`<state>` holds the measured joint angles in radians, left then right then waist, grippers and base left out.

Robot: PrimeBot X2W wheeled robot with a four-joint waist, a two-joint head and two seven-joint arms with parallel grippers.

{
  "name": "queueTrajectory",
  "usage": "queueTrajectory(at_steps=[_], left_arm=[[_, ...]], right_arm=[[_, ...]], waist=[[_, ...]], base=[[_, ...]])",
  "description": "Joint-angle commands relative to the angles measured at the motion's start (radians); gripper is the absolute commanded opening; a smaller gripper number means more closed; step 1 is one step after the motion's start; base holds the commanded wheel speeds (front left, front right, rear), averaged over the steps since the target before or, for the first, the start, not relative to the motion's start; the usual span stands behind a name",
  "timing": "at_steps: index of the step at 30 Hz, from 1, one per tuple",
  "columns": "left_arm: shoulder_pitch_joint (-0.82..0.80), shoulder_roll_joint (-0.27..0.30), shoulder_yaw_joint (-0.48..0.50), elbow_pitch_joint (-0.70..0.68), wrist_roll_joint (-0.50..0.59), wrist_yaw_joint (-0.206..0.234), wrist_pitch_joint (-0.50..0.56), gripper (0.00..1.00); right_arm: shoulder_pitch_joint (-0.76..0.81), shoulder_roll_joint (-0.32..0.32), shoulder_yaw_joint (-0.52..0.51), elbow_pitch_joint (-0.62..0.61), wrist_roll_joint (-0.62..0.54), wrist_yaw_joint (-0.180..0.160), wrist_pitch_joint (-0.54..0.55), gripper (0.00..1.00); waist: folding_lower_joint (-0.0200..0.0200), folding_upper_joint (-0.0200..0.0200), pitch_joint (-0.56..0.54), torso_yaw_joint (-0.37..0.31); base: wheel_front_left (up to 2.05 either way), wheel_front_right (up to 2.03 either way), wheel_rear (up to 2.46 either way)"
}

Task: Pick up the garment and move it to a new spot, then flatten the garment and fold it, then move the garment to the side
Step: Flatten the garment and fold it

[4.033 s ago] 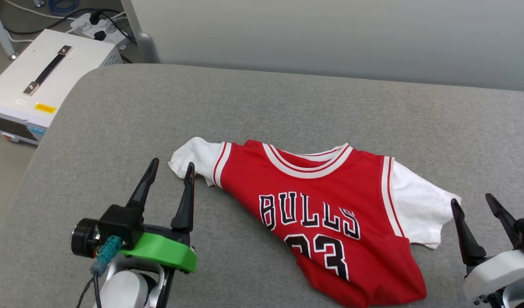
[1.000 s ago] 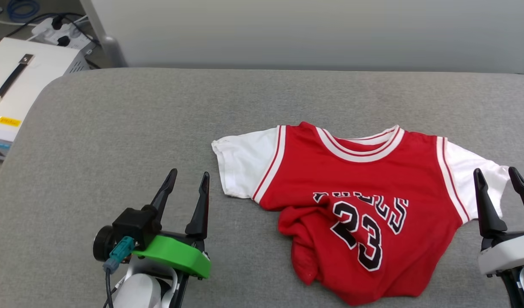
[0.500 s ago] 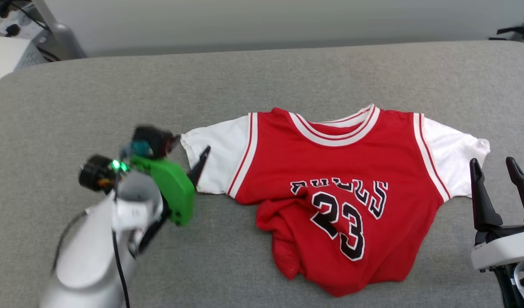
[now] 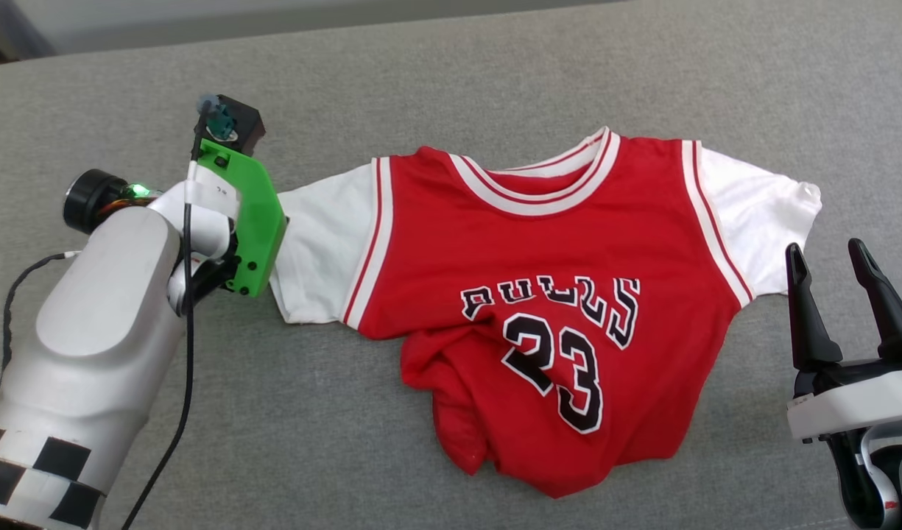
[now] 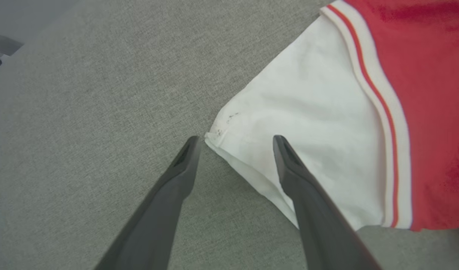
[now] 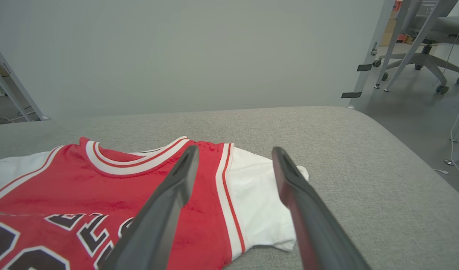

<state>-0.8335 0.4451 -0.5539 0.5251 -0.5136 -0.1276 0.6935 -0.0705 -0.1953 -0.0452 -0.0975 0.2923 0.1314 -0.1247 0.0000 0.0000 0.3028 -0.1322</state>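
The red body bunches into folds at its lower hem [image 4: 456, 397]. The garment [image 4: 558, 256] will open out much longer when I lift it and spread it.
The garment [image 4: 539, 250], a red jersey with white sleeves and "BULLS 23" lettering, lies face up on the grey table, its lower hem bunched at the lower left. My left arm's green wrist mount [image 4: 248, 213] hangs over the edge of the left sleeve and hides the fingers in the head view. In the left wrist view my left gripper [image 5: 235, 138] is open and pointing down, and the sleeve's corner [image 5: 222, 137] lies between its tips. My right gripper [image 4: 825, 247] stands open just below the right sleeve [image 6: 255, 183], holding nothing.
The grey padded table [image 4: 495, 66] runs well beyond the garment on all sides. Its rounded right edge [image 6: 394, 142] drops to the floor, where an office chair [image 6: 424, 56] and metal frame legs stand. A pale wall sits behind the table.
My left arm has swung forward and turned downward until its open fingers straddle the left sleeve's corner. The head camera has tilted down. My right gripper has stayed open and about where it was.
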Motion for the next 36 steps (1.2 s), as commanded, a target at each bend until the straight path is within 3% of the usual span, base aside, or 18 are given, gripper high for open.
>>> queueTrajectory(at_steps=[1, 11, 14, 15, 16, 20, 29, 36], left_arm=[[-0.025, 0.010, -0.005, 0.026, 0.016, -0.003, 0.006, 1.00], [-0.061, -0.004, -0.019, 0.166, 0.011, 0.002, -0.018, 1.00], [-0.052, -0.016, -0.043, 0.191, -0.011, -0.001, 0.017, 1.00], [-0.046, -0.021, -0.055, 0.197, -0.026, -0.001, 0.045, 0.62], [-0.042, -0.024, -0.062, 0.197, -0.039, -0.002, 0.063, 0.00], [-0.038, -0.007, -0.080, 0.182, -0.068, -0.003, 0.077, 0.00], [0.007, 0.061, -0.008, 0.114, -0.100, 0.035, -0.076, 0.00], [0.140, 0.127, 0.039, -0.077, -0.140, 0.085, -0.118, 0.00]], right_arm=[[-0.019, 0.004, 0.002, 0.006, -0.005, -0.001, -0.012, 1.00], [-0.040, 0.000, 0.010, 0.012, -0.010, -0.001, -0.022, 1.00], [-0.046, -0.005, 0.010, 0.007, -0.015, -0.001, -0.018, 1.00], [-0.047, -0.006, 0.008, 0.004, -0.016, -0.001, -0.016, 1.00], [-0.047, -0.007, 0.007, 0.001, -0.016, -0.001, -0.014, 1.00], [-0.049, -0.013, 0.002, -0.011, -0.021, -0.001, -0.004, 1.00], [-0.038, -0.065, 0.008, -0.017, -0.026, -0.001, 0.061, 1.00], [-0.010, -0.159, 0.040, -0.002, -0.015, -0.001, 0.239, 1.00]], waist=[[0.0000, 0.0000, 0.039, -0.031], [0.0000, 0.0000, 0.086, -0.041], [0.0000, 0.0000, 0.090, -0.041], [0.0000, 0.0000, 0.090, -0.040], [0.0000, 0.0000, 0.091, -0.039], [0.0000, 0.0000, 0.084, -0.034], [0.0000, 0.0000, 0.010, -0.006], [0.0000, 0.0000, -0.043, 0.042]], base=[[0.00, 0.00, 0.00], [0.00, 0.00, 0.00], [0.00, 0.00, 0.00], [0.00, 0.00, 0.00], [0.00, 0.00, 0.00], [0.00, 0.00, 0.00], [0.00, 0.00, 0.00], [0.00, 0.00, 0.00]])
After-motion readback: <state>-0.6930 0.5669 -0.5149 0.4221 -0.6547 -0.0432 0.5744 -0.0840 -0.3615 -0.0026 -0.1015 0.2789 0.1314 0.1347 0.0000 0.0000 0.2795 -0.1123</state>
